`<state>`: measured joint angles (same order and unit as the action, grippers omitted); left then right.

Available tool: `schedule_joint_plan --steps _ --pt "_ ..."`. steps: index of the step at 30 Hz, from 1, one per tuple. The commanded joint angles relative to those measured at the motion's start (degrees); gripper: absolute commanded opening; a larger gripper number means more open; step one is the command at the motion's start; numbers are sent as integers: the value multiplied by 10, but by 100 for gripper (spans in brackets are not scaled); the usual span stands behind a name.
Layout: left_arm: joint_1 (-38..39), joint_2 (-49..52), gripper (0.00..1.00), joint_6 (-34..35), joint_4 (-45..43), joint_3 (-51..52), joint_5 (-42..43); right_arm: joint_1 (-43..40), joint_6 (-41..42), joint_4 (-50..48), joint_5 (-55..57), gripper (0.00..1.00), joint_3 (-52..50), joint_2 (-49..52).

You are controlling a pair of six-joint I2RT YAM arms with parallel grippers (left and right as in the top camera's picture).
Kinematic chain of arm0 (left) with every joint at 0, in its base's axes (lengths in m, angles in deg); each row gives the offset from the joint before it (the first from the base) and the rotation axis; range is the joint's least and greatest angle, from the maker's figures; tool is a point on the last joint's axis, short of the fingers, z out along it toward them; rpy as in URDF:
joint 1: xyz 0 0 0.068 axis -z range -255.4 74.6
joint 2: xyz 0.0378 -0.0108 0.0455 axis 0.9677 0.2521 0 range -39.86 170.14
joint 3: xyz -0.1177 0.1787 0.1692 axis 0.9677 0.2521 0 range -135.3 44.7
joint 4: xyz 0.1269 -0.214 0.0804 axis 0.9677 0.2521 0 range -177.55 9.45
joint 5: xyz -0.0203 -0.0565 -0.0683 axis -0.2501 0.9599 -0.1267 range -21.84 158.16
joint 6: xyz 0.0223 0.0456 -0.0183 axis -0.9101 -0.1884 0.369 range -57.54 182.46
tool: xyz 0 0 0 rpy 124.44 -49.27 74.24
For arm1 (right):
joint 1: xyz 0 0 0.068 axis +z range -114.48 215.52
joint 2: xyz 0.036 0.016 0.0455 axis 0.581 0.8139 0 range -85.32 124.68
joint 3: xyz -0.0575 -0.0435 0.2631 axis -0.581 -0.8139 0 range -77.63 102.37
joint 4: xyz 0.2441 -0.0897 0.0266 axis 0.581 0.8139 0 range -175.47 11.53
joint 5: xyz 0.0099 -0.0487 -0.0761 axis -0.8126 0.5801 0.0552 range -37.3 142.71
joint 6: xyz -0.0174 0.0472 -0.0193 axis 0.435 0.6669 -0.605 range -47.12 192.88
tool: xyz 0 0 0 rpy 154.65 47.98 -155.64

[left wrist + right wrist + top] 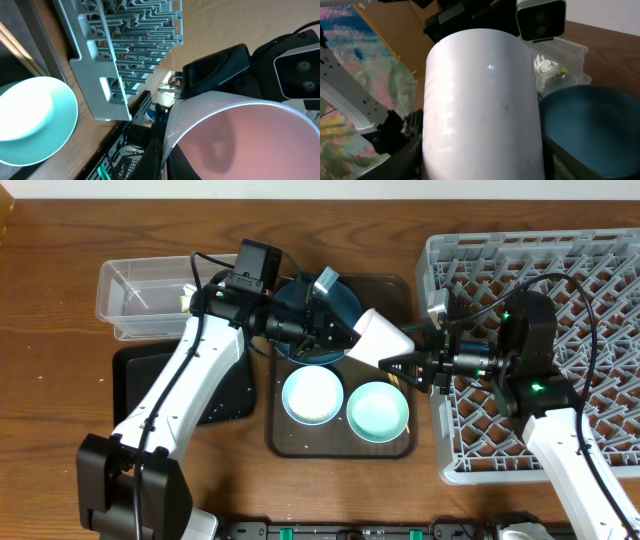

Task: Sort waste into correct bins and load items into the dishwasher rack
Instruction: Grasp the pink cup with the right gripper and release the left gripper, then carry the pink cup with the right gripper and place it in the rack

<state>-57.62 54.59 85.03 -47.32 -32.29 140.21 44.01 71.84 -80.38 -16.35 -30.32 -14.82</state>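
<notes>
My left gripper is closed on the cup's rim (361, 330), so it should open and move back before my right gripper takes the cup to the dishwasher rack (605, 370).
A pink-white cup (378, 337) hangs on its side in the air above the brown tray, between the two arms. My left gripper (345, 340) is shut on its rim, one finger (156, 159) outside the wall and one inside the pink mouth (240, 135). My right gripper (405, 352) reaches in from the rack side, its fingers lying along both flanks of the cup's body (480, 100). Whether they press on it does not show. The dark-blue dish (350, 300) sits below and behind. The grey dishwasher rack (560, 260) fills the right.
The brown tray (340, 448) holds a pale-blue bowl (313, 395) and a mint-green bowl (377, 411). A clear tub (140, 290) with white tissue (542, 64) stands at the back left, a black tray (135, 370) in front of it.
</notes>
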Motion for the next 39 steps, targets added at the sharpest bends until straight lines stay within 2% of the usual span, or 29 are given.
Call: schedule_joint_plan --steps 1,2,3,5,6,8,11,14,15,23,26,30,39 --pt "2 0 7 6 -3 3 8 7 0 9 -7 42 10 0" --pt "2 0 12 4 -3 3 4 7 4 12 -3 42 10 0" --pt "2 0 26 0 -3 3 -3 7 13 20 6 41 10 0" --pt "2 0 46 -11 -2 3 -36 7 26 33 27 36 10 0" --pt "2 0 52 -13 0 3 -70 7 35 42 41 31 10 0" --pt "2 0 58 -13 8 3 -156 7 47 61 64 25 10 0" --pt "2 -1 61 -24 36 3 -315 7 49 92 106 10 10 0" --pt "1 -9 62 -32 66 3 -413 5 49 128 156 6 10 -3" --pt "1 -14 62 -35 75 3 -438 3 49 140 172 1 10 -5" --pt "1 -111 63 -35 148 3 -673 -35 68 280 322 1 52 -47" --pt "1 -147 62 -35 167 3 -714 -52 68 376 419 1 99 -55" --pt "1 -179 63 -35 189 3 -728 -79 81 495 531 1 169 -54" --pt "2 -185 62 -34 195 3 -727 -195 85 635 591 1 271 -33"
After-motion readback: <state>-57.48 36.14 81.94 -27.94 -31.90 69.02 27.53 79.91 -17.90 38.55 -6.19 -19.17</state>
